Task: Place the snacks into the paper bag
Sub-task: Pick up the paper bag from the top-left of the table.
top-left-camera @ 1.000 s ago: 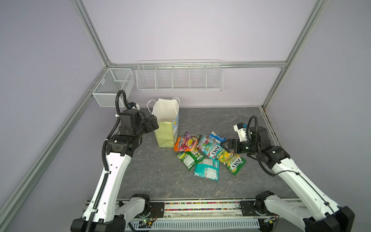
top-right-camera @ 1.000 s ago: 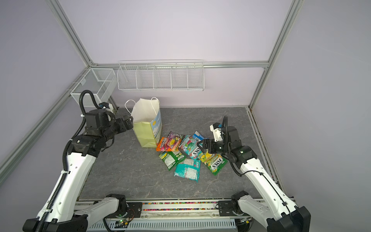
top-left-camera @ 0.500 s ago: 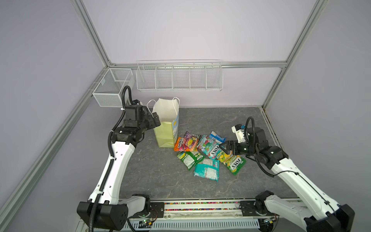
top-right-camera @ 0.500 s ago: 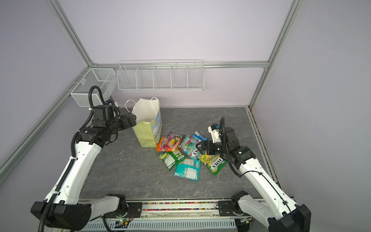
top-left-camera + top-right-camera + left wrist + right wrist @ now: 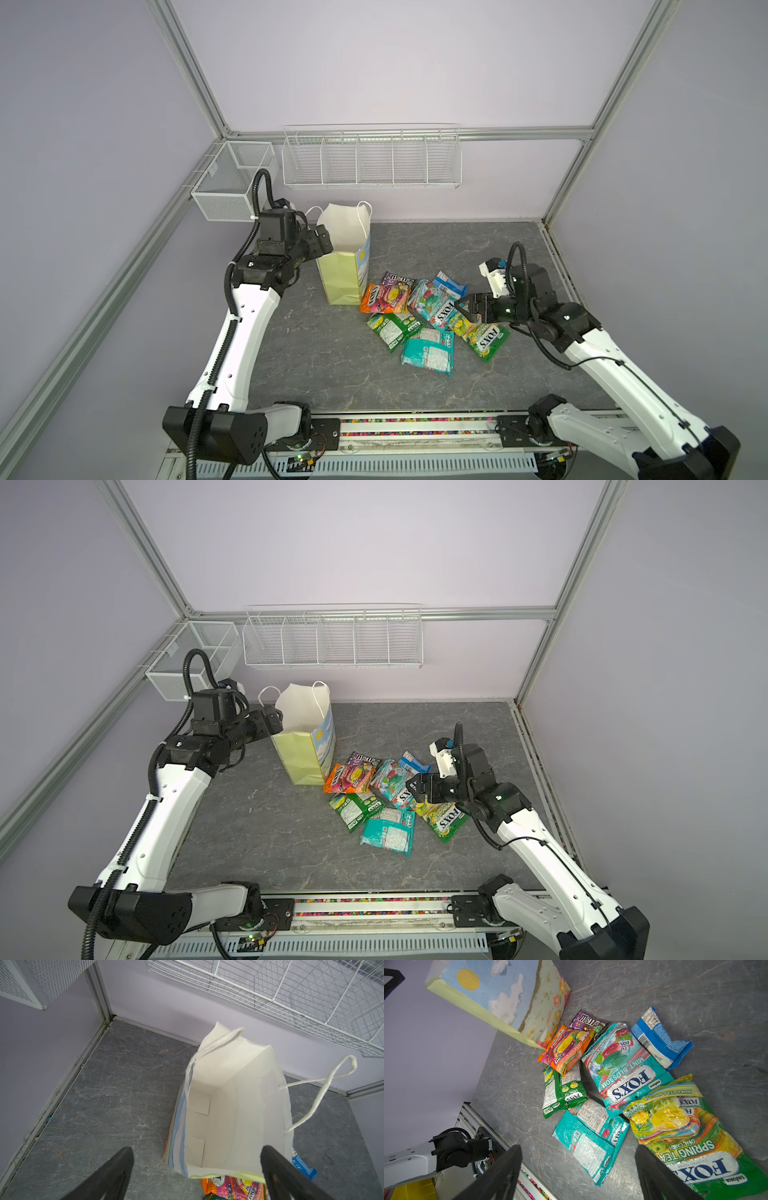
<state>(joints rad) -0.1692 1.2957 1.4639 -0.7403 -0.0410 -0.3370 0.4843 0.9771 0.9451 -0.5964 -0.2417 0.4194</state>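
Observation:
The sides of the paper bag point(image 5: 339, 276) stand up on their own around a wide opening point(image 5: 344, 227), so the paper bag will come along in one piece and stay open when I pull its rim.
The paper bag point(image 5: 341, 270) point(image 5: 303, 756) stands upright and open at the back left, white inside point(image 5: 232, 1105), with a sky print on one face point(image 5: 500, 995). My left gripper point(image 5: 325, 245) point(image 5: 275, 720) point(image 5: 197, 1149) is open at the bag's rim, holding nothing. The snacks lie in a pile right of the bag: orange point(image 5: 384, 297) point(image 5: 566, 1047), purple point(image 5: 588, 1021), teal point(image 5: 432, 307) point(image 5: 618, 1068), blue point(image 5: 658, 1041), green point(image 5: 392, 328), a second teal point(image 5: 428, 351) point(image 5: 587, 1142) and yellow-green point(image 5: 484, 338) point(image 5: 685, 1132). My right gripper point(image 5: 463, 309) point(image 5: 413, 786) point(image 5: 578, 1147) hovers open over the pile's right side.
A long white wire basket point(image 5: 372, 160) hangs on the back wall and a mesh basket point(image 5: 230, 183) sits at the back left corner. A metal rail point(image 5: 415, 428) runs along the table's front edge. Frame posts stand at the corners.
My left gripper has shifted slightly back and right at the bag's rim. My right gripper has shifted slightly left and down over the snack pile.

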